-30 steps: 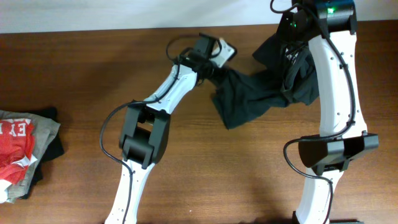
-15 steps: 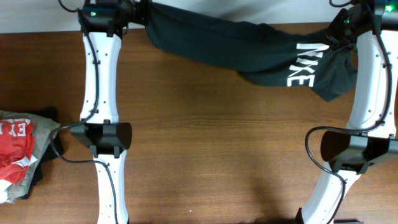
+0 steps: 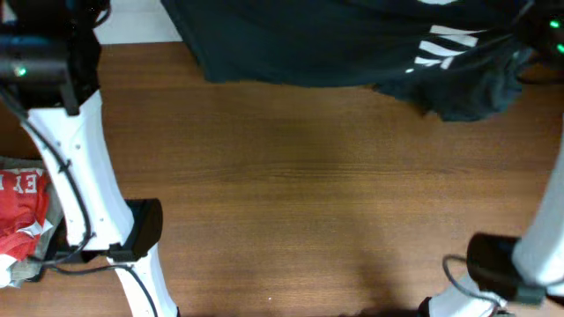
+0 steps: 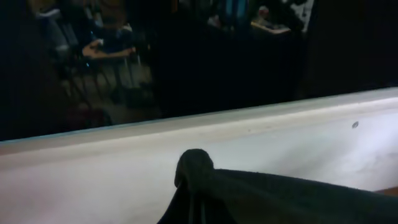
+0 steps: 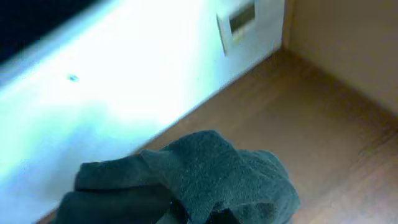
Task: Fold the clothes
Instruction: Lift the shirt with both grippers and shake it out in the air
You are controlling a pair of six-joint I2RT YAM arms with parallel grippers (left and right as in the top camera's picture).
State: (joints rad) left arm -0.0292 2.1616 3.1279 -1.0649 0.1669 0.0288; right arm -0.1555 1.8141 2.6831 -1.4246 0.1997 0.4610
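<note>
My right gripper holds the T-shirt by a bunched end (image 3: 463,92), so I should lower it to the table (image 3: 291,167), then retake it with my right gripper nearer the middle.
The dark blackish-green T-shirt (image 3: 335,44) hangs stretched along the far edge of the table, held up above it, with part of its white lettering (image 3: 445,48) showing at the right. In the left wrist view a bunched corner of the shirt (image 4: 194,171) rises from my left gripper (image 4: 194,208), whose dark fingers show below the cloth. In the right wrist view another bunch of the shirt (image 5: 217,174) covers my right gripper (image 5: 199,211). My left gripper is out of the overhead frame, at the far left top corner, and my right gripper is partly in it, at the far right top corner.
A pile with a red garment (image 3: 22,211) lies at the table's left edge, partly behind my left arm (image 3: 84,150). My right arm's base (image 3: 498,264) is at the front right. A white wall runs behind the wooden table (image 3: 308,194).
Both arms have swung further outward and up, pulling the shirt wider and higher; it now spans the top of the overhead view, closer to the camera.
</note>
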